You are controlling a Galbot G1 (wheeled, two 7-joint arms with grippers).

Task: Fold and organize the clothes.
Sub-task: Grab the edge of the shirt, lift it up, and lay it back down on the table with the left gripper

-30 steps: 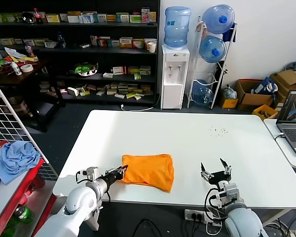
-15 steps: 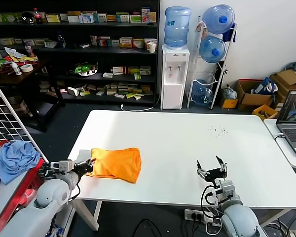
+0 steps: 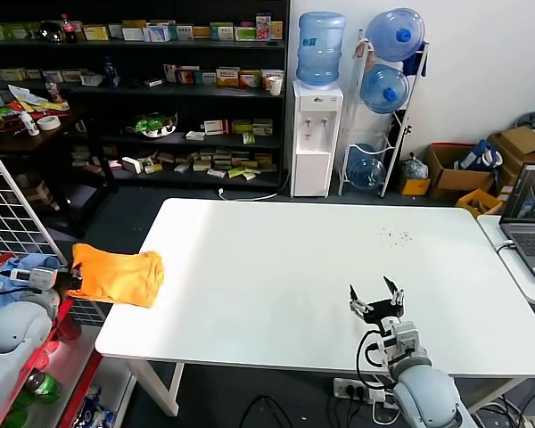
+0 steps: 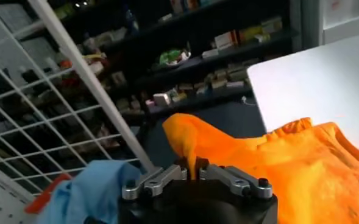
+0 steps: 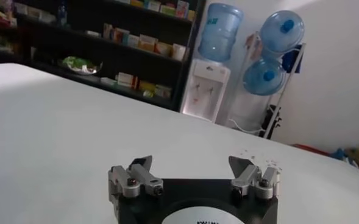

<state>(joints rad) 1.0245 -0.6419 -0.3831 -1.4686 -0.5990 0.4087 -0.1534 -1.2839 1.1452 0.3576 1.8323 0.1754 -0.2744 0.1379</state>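
Next, my left gripper brings the folded orange T-shirt [image 3: 116, 275] back to the table's middle [image 3: 263, 287], because the T-shirt hangs over the white table's edge beside the wire rack.
The folded orange T-shirt [image 3: 118, 275] hangs in the air just off the white table's [image 3: 321, 276] left edge, beside the wire rack. My left gripper [image 3: 69, 278] is shut on a pinch of its fabric; in the left wrist view the shirt [image 4: 289, 164] rises from between the closed jaws of my left gripper [image 4: 193, 171]. No lettering shows. My right gripper [image 3: 375, 300] is open and empty above the table's front right part; it also shows in the right wrist view [image 5: 193, 173].
A light blue cloth [image 3: 22, 272] lies on the red shelf of the white wire rack [image 3: 13, 223] at my left, below the shirt; it also shows in the left wrist view [image 4: 85, 192]. A laptop [image 3: 530, 209] stands at the far right.
My left gripper has carried the shirt leftward across the table and off its left edge toward the rack. My right gripper has drifted slightly left and back.
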